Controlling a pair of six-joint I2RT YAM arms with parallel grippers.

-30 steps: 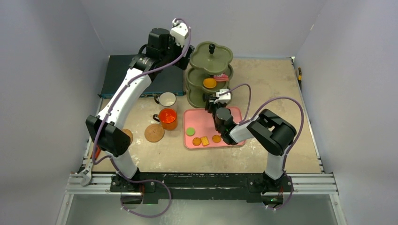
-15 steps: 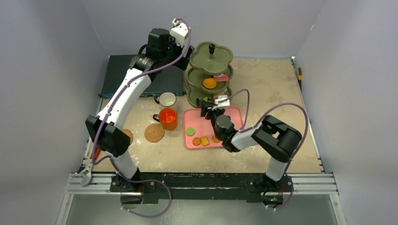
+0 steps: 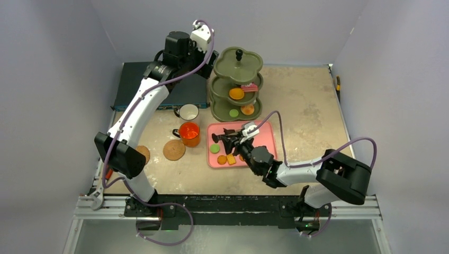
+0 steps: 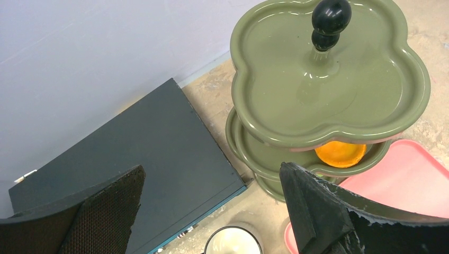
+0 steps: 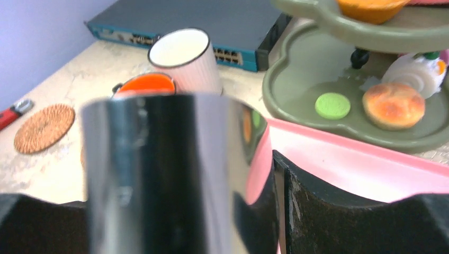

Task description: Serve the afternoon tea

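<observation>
My right gripper keeps going in until the tool pinches the green biscuit [image 3: 214, 148], as the metal tool's tip [image 3: 215, 138] is beside it, clear of the orange biscuits.
The olive-green three-tier stand [image 3: 236, 79] stands at the back. Its middle tier holds a pink cake [image 3: 249, 87] and an orange tart [image 3: 236, 93]. Its bottom tier holds a green biscuit [image 3: 233, 112] and a browned bread bun [image 3: 247, 109]. My right gripper [image 3: 225, 138] is low over the pink tray [image 3: 265, 132], shut on a shiny metal tool [image 5: 169, 174]. A green biscuit [image 3: 214, 148] and orange biscuits [image 3: 226, 159] lie on the tray. The white mug [image 3: 187, 112] and orange mug [image 3: 189, 133] stand left of it, near a cork coaster [image 3: 173, 150]. My left gripper [image 3: 209, 62] is open and empty, high beside the stand's top tier [image 4: 328, 79].
The flat dark-blue box [image 3: 159, 87] lies at the back left, under my left arm. A second cork coaster [image 3: 143, 153] is partly hidden behind the left arm. A red-handled tool [image 5: 16, 112] lies near the left edge. Grey walls close in the table.
My right gripper has drawn back from the stand's bottom tier and swung near-left over the tray with the metal tool. The left arm has barely moved.
</observation>
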